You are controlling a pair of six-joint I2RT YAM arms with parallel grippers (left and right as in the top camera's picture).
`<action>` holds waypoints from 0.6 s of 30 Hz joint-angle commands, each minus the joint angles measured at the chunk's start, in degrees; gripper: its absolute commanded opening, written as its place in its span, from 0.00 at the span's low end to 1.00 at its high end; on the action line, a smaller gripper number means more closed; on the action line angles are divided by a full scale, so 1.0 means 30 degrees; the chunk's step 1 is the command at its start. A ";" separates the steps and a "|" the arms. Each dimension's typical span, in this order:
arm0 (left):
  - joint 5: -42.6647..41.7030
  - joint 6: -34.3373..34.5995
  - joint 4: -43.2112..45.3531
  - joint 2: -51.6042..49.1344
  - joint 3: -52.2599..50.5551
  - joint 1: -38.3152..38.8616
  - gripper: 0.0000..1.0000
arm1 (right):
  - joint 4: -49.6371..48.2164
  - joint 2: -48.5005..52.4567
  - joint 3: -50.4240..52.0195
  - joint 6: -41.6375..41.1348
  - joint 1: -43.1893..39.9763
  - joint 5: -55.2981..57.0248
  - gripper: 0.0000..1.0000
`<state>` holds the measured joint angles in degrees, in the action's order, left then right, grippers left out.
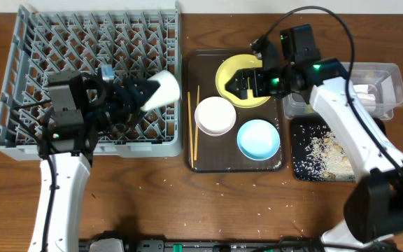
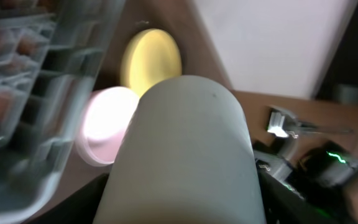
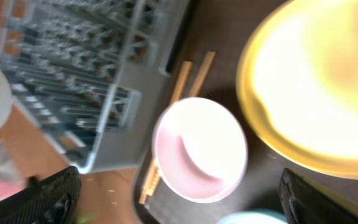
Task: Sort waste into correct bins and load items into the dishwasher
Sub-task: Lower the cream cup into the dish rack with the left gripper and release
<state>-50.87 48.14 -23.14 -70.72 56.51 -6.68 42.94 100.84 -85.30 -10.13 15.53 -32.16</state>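
My left gripper has the white cup (image 1: 162, 91) to tip down, as it lies on its side over the rack's edge. It should then lower the cup into the rack's front corner (image 1: 161, 135).
My left gripper (image 1: 135, 96) is shut on the small white cup (image 1: 162, 89), held on its side over the right edge of the grey dishwasher rack (image 1: 89, 42). In the left wrist view the cup (image 2: 185, 143) fills the space between the dark fingers (image 2: 86, 202). My right gripper (image 1: 247, 84) hangs open over the yellow plate (image 1: 242, 78) with nothing between its fingers (image 3: 48, 199). Below it lie the white bowl (image 3: 201, 149), the chopsticks (image 3: 188, 78) and the plate (image 3: 316, 87). The light blue bowl (image 1: 259, 138) sits at the tray's front.
Plate, bowls and chopsticks (image 1: 194, 126) rest on a dark brown serving tray (image 1: 205, 159). At the right stand a clear tub (image 1: 390, 77) holding white paper and a black tray (image 1: 303, 164) strewn with rice. Stray grains dot the wooden table (image 1: 208, 203).
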 commanded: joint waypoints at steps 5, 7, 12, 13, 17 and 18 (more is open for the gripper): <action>0.9646 -0.5129 -0.7570 0.0379 0.6025 0.1275 0.27 | 0.1785 -0.1792 -0.0036 0.1523 -0.0080 0.4320 0.99; 1.1300 -0.5472 -0.8801 0.0372 0.6856 0.1734 0.27 | 0.2215 -0.1800 -0.0036 0.1625 -0.0080 0.4371 0.99; 1.5285 -0.5625 -1.0994 0.0022 0.7264 0.3825 0.27 | 0.2892 -0.1785 -0.0036 0.1858 -0.0080 0.4364 0.99; 1.6065 -0.5625 -1.1373 -0.0240 0.7264 0.4306 0.27 | 0.2922 -0.1785 -0.0036 0.1851 -0.0080 0.4371 0.99; 1.7282 -0.5931 -1.2065 -0.1785 0.7264 0.5799 0.27 | 0.3089 -0.1785 -0.0036 0.1851 -0.0080 0.4364 0.99; 1.7289 -0.6091 -1.2058 -0.2280 0.7264 0.6091 0.27 | 0.3133 -0.1785 -0.0036 0.1851 -0.0080 0.4364 0.99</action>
<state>-5.93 32.47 -58.96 -73.23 77.67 8.95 51.94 96.12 -85.30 -5.69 15.53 -19.53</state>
